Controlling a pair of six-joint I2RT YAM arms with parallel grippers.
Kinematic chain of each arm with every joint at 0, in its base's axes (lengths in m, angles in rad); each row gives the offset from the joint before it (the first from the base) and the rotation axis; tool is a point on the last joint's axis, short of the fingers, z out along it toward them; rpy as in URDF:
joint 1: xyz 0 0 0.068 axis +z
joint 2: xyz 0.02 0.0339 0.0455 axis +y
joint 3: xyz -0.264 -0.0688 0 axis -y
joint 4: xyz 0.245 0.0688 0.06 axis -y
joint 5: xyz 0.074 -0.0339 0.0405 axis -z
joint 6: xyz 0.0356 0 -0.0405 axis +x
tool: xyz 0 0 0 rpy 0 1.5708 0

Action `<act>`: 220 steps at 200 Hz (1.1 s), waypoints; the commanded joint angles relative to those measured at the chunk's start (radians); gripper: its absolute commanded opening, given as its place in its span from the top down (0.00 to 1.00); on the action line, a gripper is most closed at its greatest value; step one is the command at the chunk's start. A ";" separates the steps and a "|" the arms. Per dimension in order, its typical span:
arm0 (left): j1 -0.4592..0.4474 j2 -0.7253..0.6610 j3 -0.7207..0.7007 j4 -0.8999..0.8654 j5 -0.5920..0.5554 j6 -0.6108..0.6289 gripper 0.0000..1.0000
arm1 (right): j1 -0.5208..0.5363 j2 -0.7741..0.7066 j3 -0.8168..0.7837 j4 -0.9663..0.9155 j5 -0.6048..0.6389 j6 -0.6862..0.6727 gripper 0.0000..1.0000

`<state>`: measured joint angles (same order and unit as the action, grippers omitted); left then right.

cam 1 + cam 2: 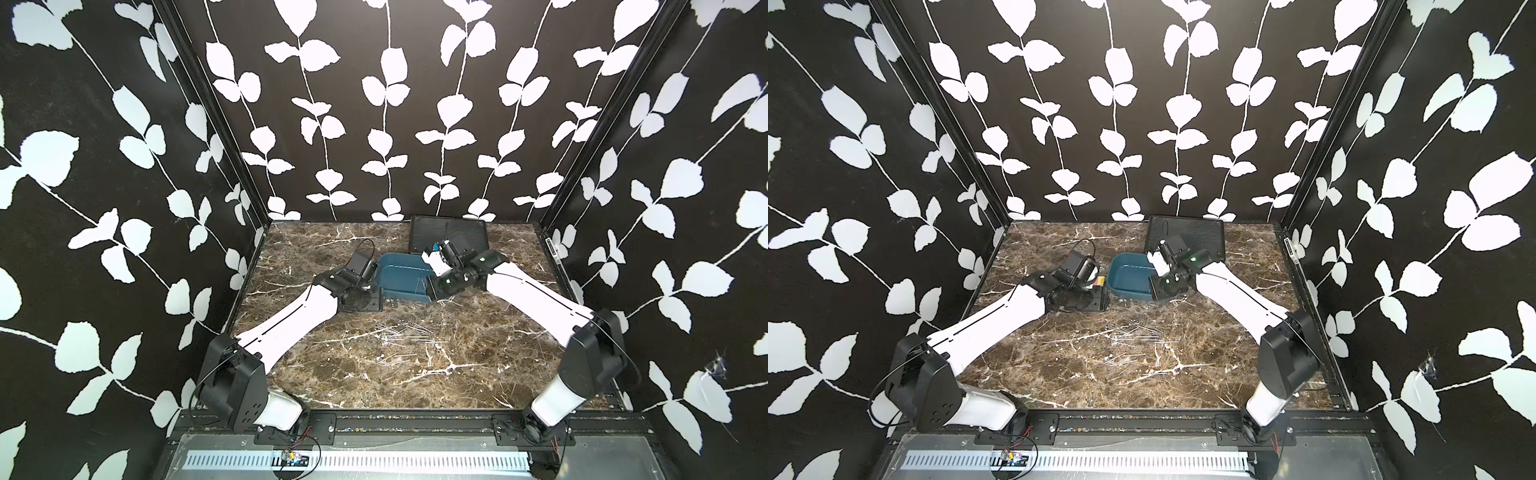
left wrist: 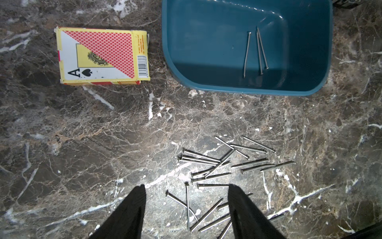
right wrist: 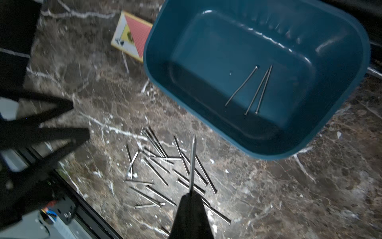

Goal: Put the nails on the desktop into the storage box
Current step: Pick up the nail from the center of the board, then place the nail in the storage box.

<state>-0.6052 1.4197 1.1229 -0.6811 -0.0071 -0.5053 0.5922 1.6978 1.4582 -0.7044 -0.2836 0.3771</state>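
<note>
The held nail (image 3: 193, 164) is clear of the pile and points toward the storage box's rim. My right gripper keeps going over the box's bottom (image 1: 401, 277) and lets go there.
Several silvery nails (image 2: 217, 165) lie scattered on the brown marble desktop (image 2: 82, 134), in front of the teal storage box (image 2: 248, 91); both top views show them as thin lines (image 1: 399, 332) (image 1: 1133, 332). Three nails (image 2: 256, 51) (image 3: 254, 89) rest inside the box (image 3: 206, 115). My left gripper (image 2: 187, 188) hangs open above the near side of the scattered pile, nothing between its fingers. My right gripper (image 3: 191, 193) is shut on one nail (image 3: 192, 161), which sticks straight out past the fingertips above the pile (image 3: 165, 165), pointing toward the box's near rim.
A yellow and red playing-card box (image 2: 103, 55) lies on the desktop beside the storage box (image 1: 399, 274). A black ribbed case (image 1: 446, 235) stands behind the storage box at the back wall. Both wrists hover at the storage box's (image 1: 1129, 274) two sides.
</note>
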 commanded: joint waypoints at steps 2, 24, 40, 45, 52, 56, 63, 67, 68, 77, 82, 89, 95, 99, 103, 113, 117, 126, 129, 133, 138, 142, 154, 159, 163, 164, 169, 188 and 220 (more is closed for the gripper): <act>0.006 -0.049 -0.015 -0.006 -0.003 -0.009 0.35 | -0.027 0.099 0.063 0.065 -0.010 0.206 1.00; 0.005 -0.059 -0.013 -0.013 0.002 0.004 0.35 | -0.031 0.201 0.156 0.049 0.052 0.230 1.00; 0.006 -0.060 -0.008 -0.017 0.008 0.015 0.35 | -0.033 0.270 0.208 0.044 0.082 0.247 1.00; 0.005 -0.061 -0.007 -0.019 0.010 0.020 0.35 | -0.035 0.293 0.223 0.047 0.085 0.253 1.00; 0.005 -0.058 -0.002 -0.023 0.011 0.027 0.35 | -0.035 0.320 0.243 0.051 0.090 0.259 1.00; 0.005 -0.056 0.000 -0.024 0.014 0.029 0.35 | -0.034 0.336 0.254 0.055 0.092 0.261 1.00; 0.005 -0.054 0.003 -0.027 0.018 0.031 0.35 | -0.035 0.364 0.272 0.060 0.095 0.265 1.00; 0.006 -0.051 0.003 -0.026 0.020 0.031 0.35 | -0.034 0.378 0.281 0.063 0.095 0.268 1.00; 0.005 -0.051 0.002 -0.027 0.022 0.033 0.35 | -0.035 0.382 0.284 0.063 0.095 0.268 1.00; 0.005 -0.047 0.006 -0.026 0.030 0.035 0.35 | -0.035 0.409 0.314 0.050 0.103 0.268 1.00; 0.006 -0.044 0.008 -0.027 0.033 0.037 0.35 | -0.034 0.418 0.330 0.041 0.107 0.261 1.00; 0.005 -0.039 0.011 -0.027 0.037 0.041 0.35 | -0.035 0.420 0.346 0.038 0.116 0.247 1.00; 0.006 -0.035 0.014 -0.027 0.037 0.045 0.35 | -0.035 0.412 0.350 0.042 0.127 0.235 1.00; 0.005 -0.032 0.017 -0.027 0.036 0.047 0.35 | -0.034 0.403 0.352 0.045 0.132 0.226 1.00; 0.005 -0.029 0.019 -0.029 0.038 0.051 0.35 | -0.034 0.396 0.353 0.045 0.135 0.217 1.00; 0.005 -0.017 0.024 -0.028 0.042 0.059 0.35 | -0.035 0.365 0.351 0.051 0.141 0.184 1.00; 0.006 -0.011 0.025 -0.025 0.046 0.063 0.35 | -0.034 0.351 0.348 0.047 0.145 0.168 0.94; 0.005 0.002 0.028 -0.021 0.057 0.068 0.35 | -0.035 0.310 0.330 0.051 0.156 0.127 0.68; 0.005 0.008 0.028 -0.019 0.062 0.070 0.35 | -0.034 0.294 0.322 0.053 0.160 0.110 0.60; 0.005 0.015 0.028 -0.016 0.070 0.070 0.35 | -0.034 0.272 0.303 0.058 0.164 0.091 0.52; 0.006 0.024 0.026 -0.013 0.082 0.068 0.35 | -0.034 0.246 0.279 0.057 0.166 0.068 0.45; 0.005 0.030 0.026 -0.013 0.091 0.067 0.35 | -0.035 0.221 0.259 0.057 0.171 0.053 0.41; 0.003 0.047 0.021 0.001 0.115 0.062 0.35 | -0.034 0.145 0.187 0.060 0.169 -0.011 0.32; 0.001 0.051 0.017 0.011 0.123 0.057 0.35 | -0.035 0.114 0.152 0.063 0.166 -0.035 0.29; -0.001 0.053 0.010 0.019 0.126 0.055 0.35 | -0.034 0.089 0.123 0.065 0.163 -0.052 0.27; -0.003 0.054 0.008 0.021 0.126 0.055 0.35 | -0.034 0.086 0.119 0.065 0.163 -0.055 0.26; -0.005 0.055 0.002 0.031 0.131 0.054 0.35 | -0.034 0.053 0.075 0.072 0.160 -0.072 0.23; -0.019 0.063 -0.015 0.058 0.143 0.054 0.36 | -0.038 -0.065 -0.079 0.116 0.123 -0.119 0.18; -0.034 0.082 -0.029 0.067 0.148 0.055 0.36 | -0.046 -0.169 -0.219 0.074 -0.083 -0.345 0.23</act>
<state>-0.6285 1.4967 1.1168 -0.6373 0.1177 -0.4553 0.5507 1.5375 1.3151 -0.5850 -0.2089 0.2565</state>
